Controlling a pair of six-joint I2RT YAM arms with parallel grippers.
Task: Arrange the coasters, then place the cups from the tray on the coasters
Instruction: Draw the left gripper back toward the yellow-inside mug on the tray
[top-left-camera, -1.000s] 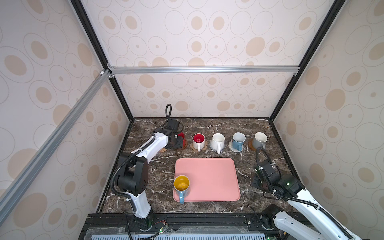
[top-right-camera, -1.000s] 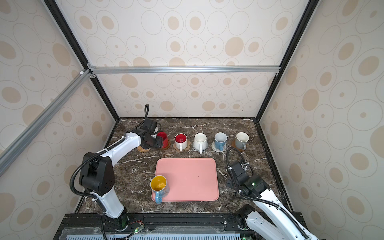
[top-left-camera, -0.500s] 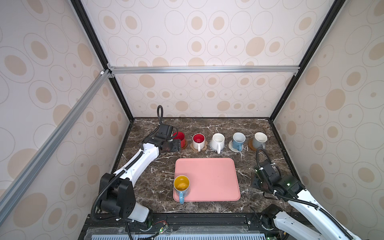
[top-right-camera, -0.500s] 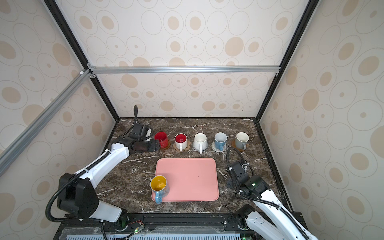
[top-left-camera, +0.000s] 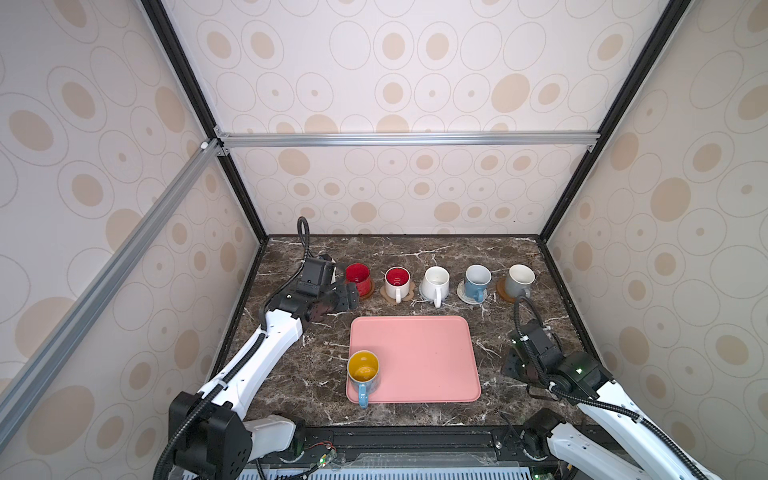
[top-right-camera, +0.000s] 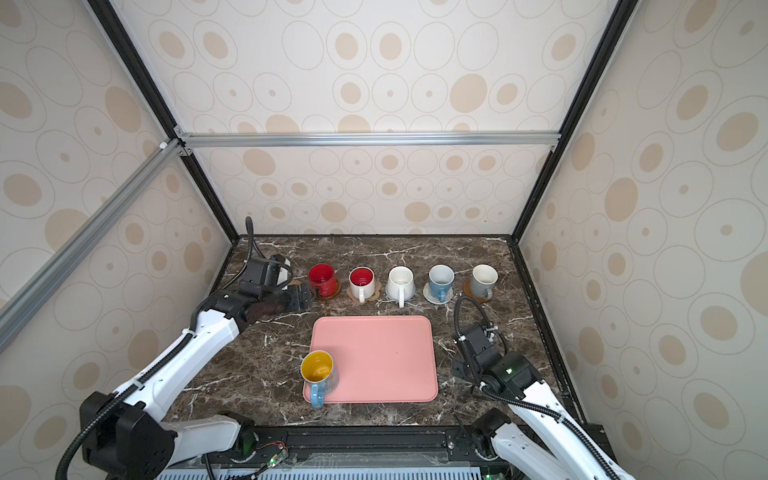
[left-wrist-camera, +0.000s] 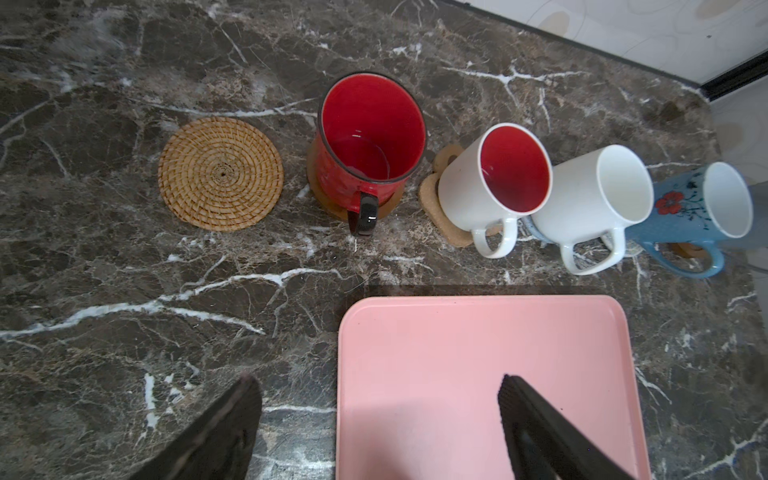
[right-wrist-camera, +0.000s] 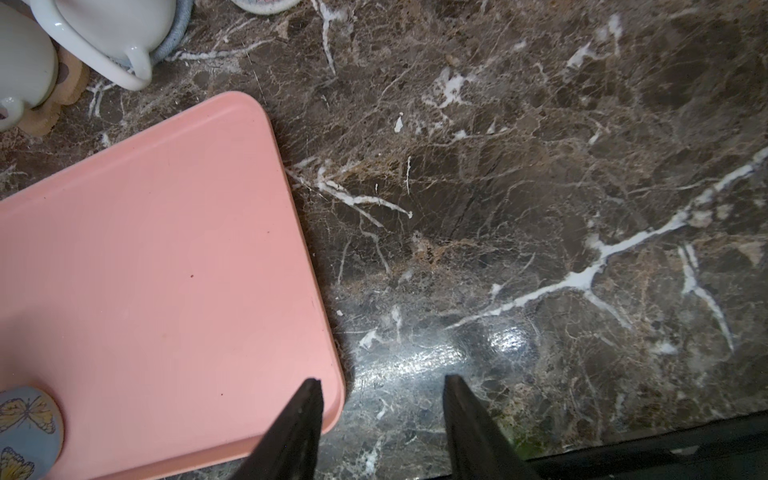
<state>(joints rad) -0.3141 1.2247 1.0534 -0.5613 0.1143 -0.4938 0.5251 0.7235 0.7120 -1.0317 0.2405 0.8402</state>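
Note:
My left gripper is moving to the blue cup's handle (top-left-camera: 363, 396), which juts clear over the pink tray's near edge, and should keep going until its fingers straddle it.
Five cups stand in a back row on coasters: red cup (left-wrist-camera: 370, 141), white cup with red inside (left-wrist-camera: 498, 178), white cup (top-left-camera: 435, 283), light blue cup (top-left-camera: 477, 280) and grey-white cup (top-left-camera: 520, 279). A bare rattan coaster (left-wrist-camera: 221, 173) lies beside the red cup. The blue cup with yellow inside (top-left-camera: 363, 372) stands on the pink tray's (top-left-camera: 415, 357) near left corner. My left gripper (left-wrist-camera: 376, 399) hovers open and empty over the tray's far left corner, clear of the red cup. Open and empty too, my right gripper (right-wrist-camera: 380, 386) is low at the tray's near right corner.
Dark marble table (top-left-camera: 519, 257) boxed in by patterned walls on three sides, with a black rail along the front edge (top-left-camera: 415, 436). Bare table lies left of the tray and right of it around my right arm.
My left gripper has opened, let go of the red cup on its coaster and drawn back toward the tray. The right arm has not moved.

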